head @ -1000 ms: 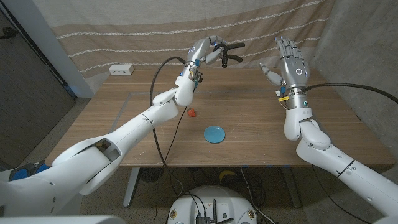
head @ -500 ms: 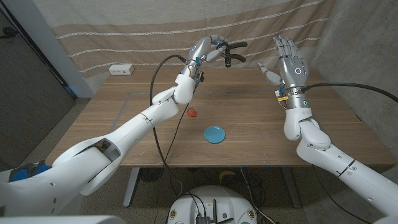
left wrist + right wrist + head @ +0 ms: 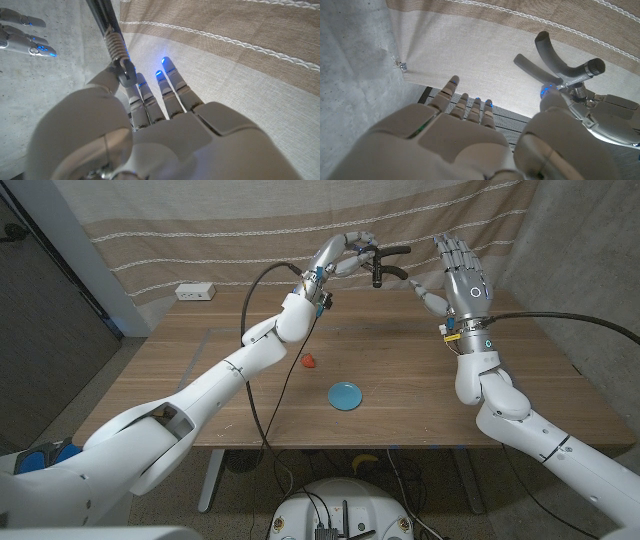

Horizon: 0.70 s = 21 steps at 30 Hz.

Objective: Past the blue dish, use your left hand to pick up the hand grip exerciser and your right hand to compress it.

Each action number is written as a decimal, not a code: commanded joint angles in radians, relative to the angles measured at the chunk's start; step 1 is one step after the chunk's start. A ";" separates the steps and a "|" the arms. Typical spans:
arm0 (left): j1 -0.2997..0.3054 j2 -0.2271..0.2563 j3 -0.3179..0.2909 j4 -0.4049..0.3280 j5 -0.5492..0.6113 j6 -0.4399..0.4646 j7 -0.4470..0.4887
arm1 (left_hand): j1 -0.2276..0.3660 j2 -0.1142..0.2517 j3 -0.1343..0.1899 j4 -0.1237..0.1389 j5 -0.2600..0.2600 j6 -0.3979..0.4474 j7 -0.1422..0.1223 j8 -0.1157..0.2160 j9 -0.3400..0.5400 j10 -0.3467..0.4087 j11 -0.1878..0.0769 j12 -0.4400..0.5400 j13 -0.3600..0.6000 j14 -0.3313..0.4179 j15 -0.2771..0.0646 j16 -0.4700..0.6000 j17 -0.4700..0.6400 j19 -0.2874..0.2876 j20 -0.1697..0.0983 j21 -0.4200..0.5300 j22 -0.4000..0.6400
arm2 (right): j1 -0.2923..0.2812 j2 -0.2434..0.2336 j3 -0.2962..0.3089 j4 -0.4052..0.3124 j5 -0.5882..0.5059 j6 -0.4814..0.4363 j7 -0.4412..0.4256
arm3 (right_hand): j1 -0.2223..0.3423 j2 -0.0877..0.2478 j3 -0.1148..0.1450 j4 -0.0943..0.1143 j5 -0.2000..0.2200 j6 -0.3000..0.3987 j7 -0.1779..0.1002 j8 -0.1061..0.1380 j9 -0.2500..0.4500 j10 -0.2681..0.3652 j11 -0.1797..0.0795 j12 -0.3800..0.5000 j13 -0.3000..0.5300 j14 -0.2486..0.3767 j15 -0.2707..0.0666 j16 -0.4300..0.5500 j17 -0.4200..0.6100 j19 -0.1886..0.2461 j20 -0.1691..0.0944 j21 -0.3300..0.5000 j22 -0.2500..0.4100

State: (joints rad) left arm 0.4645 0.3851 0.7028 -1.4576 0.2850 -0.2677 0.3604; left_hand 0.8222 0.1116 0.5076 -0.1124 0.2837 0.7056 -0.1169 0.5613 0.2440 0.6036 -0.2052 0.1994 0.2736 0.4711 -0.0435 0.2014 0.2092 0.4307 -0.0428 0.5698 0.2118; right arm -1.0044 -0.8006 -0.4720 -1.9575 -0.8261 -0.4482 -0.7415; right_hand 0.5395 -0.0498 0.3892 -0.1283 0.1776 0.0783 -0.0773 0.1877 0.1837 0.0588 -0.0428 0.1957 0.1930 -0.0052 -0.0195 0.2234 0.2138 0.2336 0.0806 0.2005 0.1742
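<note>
The hand grip exerciser (image 3: 551, 56) will stay spread open when my right gripper takes it, because the metal spring (image 3: 579, 91) holds the handles apart in a V.
My left hand (image 3: 345, 254) holds the hand grip exerciser (image 3: 384, 262) high above the far side of the table, its two black handles pointing toward my right hand. In the left wrist view the thumb (image 3: 107, 82) presses against the exerciser's metal spring (image 3: 114, 42). My right hand (image 3: 458, 275) is raised beside it, a short way to the right, fingers spread and upright, touching nothing. The right wrist view shows the exerciser's grey handles (image 3: 547, 62) just past my right thumb (image 3: 547, 95), held by the left hand (image 3: 607, 117). The blue dish (image 3: 346, 394) lies on the table, nearer than both hands.
A small red object (image 3: 309, 361) lies on the wooden table (image 3: 200, 380) left of the dish. A white box (image 3: 194, 292) sits at the far left corner. A striped cloth (image 3: 250, 230) hangs behind the table.
My left hand has carried the exerciser higher and to the right, closer to my right hand. The right hand has shifted slightly up and left toward it.
</note>
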 commanded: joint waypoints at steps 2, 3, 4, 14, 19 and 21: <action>-0.001 0.004 -0.025 -0.038 -0.082 -0.006 -0.112 | -0.003 -0.014 -0.011 0.001 0.020 0.013 -0.023 0.345 0.321 -0.011 0.009 0.002 -0.002 -0.009 -0.171 -0.004 0.000 -0.005 -0.012 0.007 0.001 | -0.021 -0.008 0.013 -0.020 -0.007 0.014 -0.005 | 0.004 0.011 -0.005 -0.001 0.003 -0.005 0.010 0.003 0.004 -0.004 0.009 -0.001 0.003 -0.007 0.010 -0.002 0.003 -0.002 0.007 -0.003 0.004; -0.001 0.006 -0.026 -0.041 -0.088 -0.005 -0.122 | -0.004 -0.015 -0.013 0.002 0.025 0.014 -0.025 0.346 0.323 -0.022 0.010 -0.002 -0.003 -0.012 -0.170 -0.005 0.000 -0.007 -0.011 0.008 0.001 | -0.023 -0.008 0.014 -0.021 -0.008 0.015 -0.006 | 0.003 0.011 -0.005 -0.002 0.003 -0.006 0.010 0.003 0.004 -0.008 0.009 -0.002 0.003 -0.009 0.012 -0.003 0.002 -0.004 0.008 -0.003 0.004; -0.001 0.005 -0.027 -0.042 -0.092 -0.007 -0.126 | -0.004 -0.015 -0.015 0.003 0.029 0.014 -0.031 0.346 0.325 -0.027 0.009 -0.003 -0.004 -0.014 -0.167 -0.005 0.000 -0.007 -0.011 0.008 0.001 | -0.025 -0.009 0.015 -0.025 -0.007 0.015 -0.002 | 0.002 0.010 -0.007 -0.002 0.003 -0.011 0.008 0.001 0.004 -0.009 0.010 -0.003 0.003 -0.010 0.016 -0.003 0.002 -0.004 0.009 -0.003 0.004; -0.008 0.009 -0.043 -0.060 -0.181 0.003 -0.219 | -0.009 -0.018 -0.027 0.011 0.054 0.017 -0.036 0.341 0.319 -0.037 0.005 0.001 -0.008 -0.028 -0.165 -0.006 0.001 -0.017 -0.010 0.012 0.001 | -0.033 -0.015 0.013 -0.046 -0.039 -0.006 0.021 | -0.007 -0.003 -0.021 -0.006 0.010 -0.057 0.022 -0.008 0.004 -0.052 0.041 -0.012 0.003 -0.032 0.040 -0.012 0.001 -0.021 0.021 -0.008 0.004; -0.020 0.005 -0.049 -0.053 -0.240 0.006 -0.276 | -0.010 -0.019 -0.031 0.013 0.063 0.014 -0.042 0.339 0.320 -0.042 0.002 0.002 -0.010 -0.029 -0.162 -0.005 0.001 -0.019 -0.009 0.014 0.000 | -0.035 -0.015 0.022 -0.060 -0.029 -0.001 0.036 | -0.012 -0.007 -0.026 -0.006 0.011 -0.061 0.030 -0.007 0.004 -0.055 0.048 -0.010 0.003 -0.037 0.051 -0.013 0.001 -0.027 0.027 -0.009 0.004; -0.027 0.002 -0.050 -0.047 -0.268 0.007 -0.301 | -0.010 -0.020 -0.033 0.013 0.066 0.016 -0.040 0.338 0.318 -0.042 0.001 0.002 -0.011 -0.030 -0.162 -0.005 0.001 -0.021 -0.009 0.014 0.000 | -0.033 -0.009 0.020 -0.064 -0.034 -0.008 0.042 | -0.019 -0.008 -0.030 -0.003 0.012 -0.065 0.043 -0.006 0.004 -0.059 0.057 -0.010 0.003 -0.041 0.057 -0.014 0.001 -0.030 0.031 -0.009 0.004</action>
State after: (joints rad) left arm 0.4595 0.3915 0.6670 -1.5076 0.1301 -0.2714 0.1730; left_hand 0.8091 0.0982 0.4783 -0.0998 0.3432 0.6914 -0.1312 0.6049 0.2440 0.5674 -0.2052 0.1958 0.2625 0.4445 -0.0448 0.1956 0.2094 0.4140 -0.0454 0.5772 0.2090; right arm -1.0331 -0.8125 -0.4583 -1.9987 -0.8538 -0.4482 -0.7248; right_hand 0.5289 -0.0604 0.3651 -0.1350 0.1817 0.0164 -0.0442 0.1808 0.1837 0.0061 0.0023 0.1846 0.1930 -0.0397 0.0261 0.2107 0.2140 0.2083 0.1058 0.1918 0.1743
